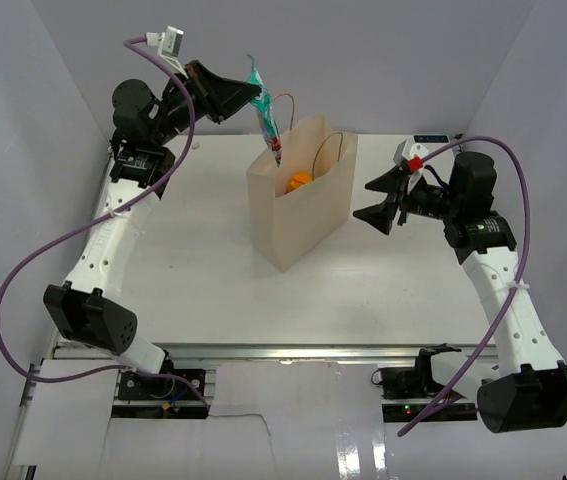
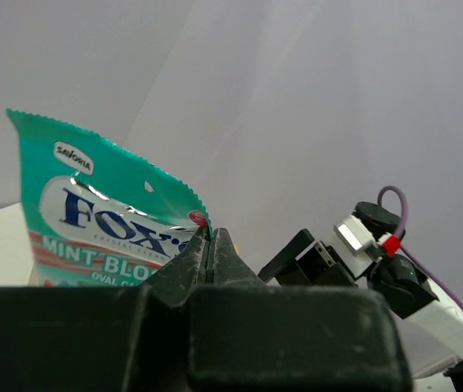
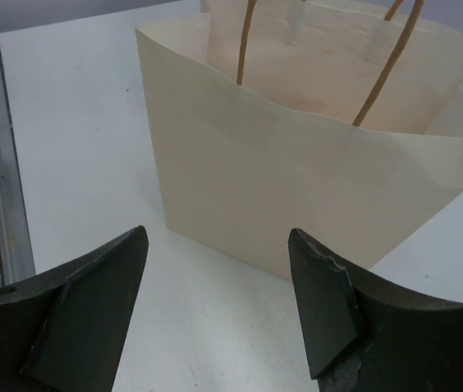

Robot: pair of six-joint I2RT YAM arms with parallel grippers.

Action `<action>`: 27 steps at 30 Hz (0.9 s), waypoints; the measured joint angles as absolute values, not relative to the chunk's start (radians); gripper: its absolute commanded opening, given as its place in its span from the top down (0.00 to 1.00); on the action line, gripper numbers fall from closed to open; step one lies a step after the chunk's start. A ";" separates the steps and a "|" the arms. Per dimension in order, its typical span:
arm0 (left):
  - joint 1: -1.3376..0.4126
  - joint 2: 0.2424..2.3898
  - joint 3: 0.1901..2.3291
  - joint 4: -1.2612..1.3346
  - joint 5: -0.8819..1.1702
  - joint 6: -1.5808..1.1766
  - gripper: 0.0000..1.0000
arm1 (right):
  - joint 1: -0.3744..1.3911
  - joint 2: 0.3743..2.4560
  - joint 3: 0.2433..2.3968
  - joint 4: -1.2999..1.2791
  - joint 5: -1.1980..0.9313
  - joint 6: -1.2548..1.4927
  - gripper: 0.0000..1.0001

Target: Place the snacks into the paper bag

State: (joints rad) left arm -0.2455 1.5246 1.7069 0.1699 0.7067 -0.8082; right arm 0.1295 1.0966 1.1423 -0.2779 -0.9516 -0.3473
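Note:
The teal-green packet's lower end (image 1: pixel 275 151) is hanging at the paper bag's opening (image 1: pixel 308 168). My left gripper should keep moving the packet inward until it hangs inside, and then let go.
The tan paper bag (image 1: pixel 298 205) stands upright and open mid-table, its handles up. A round orange thing (image 1: pixel 299 181) shows inside it. My left gripper (image 1: pixel 253 97) is raised behind the bag's far left corner, shut on the top edge of a teal-green snack packet (image 1: pixel 266 112) that hangs down over the bag's mouth. In the left wrist view the packet (image 2: pixel 104 220) is pinched at its edge by the gripper (image 2: pixel 211 237). My right gripper (image 1: pixel 375 203) hovers open just right of the bag, nothing between its fingers; it (image 3: pixel 219 269) faces the bag's side (image 3: pixel 296 188).
The white table (image 1: pixel 193 260) spreads to the left and in front of the bag. A small dark device (image 1: pixel 433 136) sits at the back right edge. White walls close in on three sides, and a metal rail (image 1: pixel 293 352) runs along the near edge.

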 measured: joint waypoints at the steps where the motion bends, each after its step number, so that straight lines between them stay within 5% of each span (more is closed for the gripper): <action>1: -0.260 1.536 1.708 0.164 0.695 -0.803 1.00 | 0.129 1.092 1.136 -0.277 -0.951 -0.347 0.24; 23: -0.399 1.625 1.737 0.132 0.694 -0.707 1.00 | 0.111 1.074 1.101 -0.268 -0.946 -0.342 0.24; 27: -0.400 1.661 1.737 0.092 0.693 -0.669 0.80 | 0.110 1.073 1.097 -0.266 -0.945 -0.343 0.24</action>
